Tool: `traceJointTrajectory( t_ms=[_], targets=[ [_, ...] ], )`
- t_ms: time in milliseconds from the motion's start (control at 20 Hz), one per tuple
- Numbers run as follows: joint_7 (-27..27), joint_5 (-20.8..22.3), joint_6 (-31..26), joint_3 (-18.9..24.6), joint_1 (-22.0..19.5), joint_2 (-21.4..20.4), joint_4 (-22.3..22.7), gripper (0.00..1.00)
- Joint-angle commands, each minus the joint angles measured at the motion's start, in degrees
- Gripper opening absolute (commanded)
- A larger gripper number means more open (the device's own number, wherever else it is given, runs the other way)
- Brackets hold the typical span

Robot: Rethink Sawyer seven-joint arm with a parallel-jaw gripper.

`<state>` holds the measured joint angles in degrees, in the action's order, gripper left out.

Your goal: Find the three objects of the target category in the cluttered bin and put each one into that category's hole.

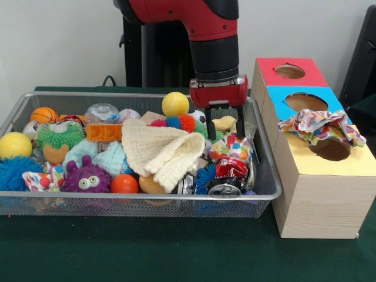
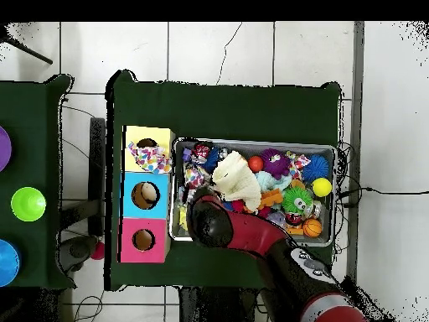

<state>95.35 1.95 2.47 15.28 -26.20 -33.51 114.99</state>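
I expect the printed paper piece (image 1: 231, 148) under my gripper to uncover a green spiky toy when I lift the paper, because green spikes (image 1: 217, 135) stick out beside it.
The wire mesh bin (image 1: 117, 95) is full of toys. My gripper (image 1: 225, 128) hangs open inside its right end, just above one printed paper piece (image 1: 231, 147) that lies against the mesh wall. A second printed paper piece (image 1: 41, 178) lies at the bin's front left, next to a purple toy. A third printed paper piece (image 1: 320, 124) is draped on the yellow-topped box, over the edge of its hole (image 1: 332, 150). In the overhead view this paper (image 2: 152, 157) lies by the hole (image 2: 147, 143), and my arm hides the gripper.
A cream knitted cloth (image 1: 164, 150) lies mid-bin, with a mint knitted cloth (image 1: 111, 158) to its left. A crushed red can (image 1: 230, 173) lies in front of the gripper. Balls and spiky toys fill the rest. The blue-topped hole (image 1: 305, 101) and the red-topped hole (image 1: 289, 71) lie behind the yellow one.
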Motion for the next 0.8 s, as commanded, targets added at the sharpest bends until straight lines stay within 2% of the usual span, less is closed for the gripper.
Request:
traceJointTrajectory(
  t_ms=[50,250,500,650,800],
  targets=[
    [3.4,4.1,1.9,-5.6,1.9,-0.8,-7.7,1.00],
    [5.8,4.7,3.8,-5.1,1.3,-0.7,-7.0,1.00],
    [9.3,4.6,9.3,-4.6,0.7,0.1,-6.2,1.00],
    [10.1,3.8,10.1,-4.6,0.8,0.2,-5.9,1.00],
    [12.0,2.4,10.3,-2.4,-0.6,0.5,-4.5,1.00]
  ],
)
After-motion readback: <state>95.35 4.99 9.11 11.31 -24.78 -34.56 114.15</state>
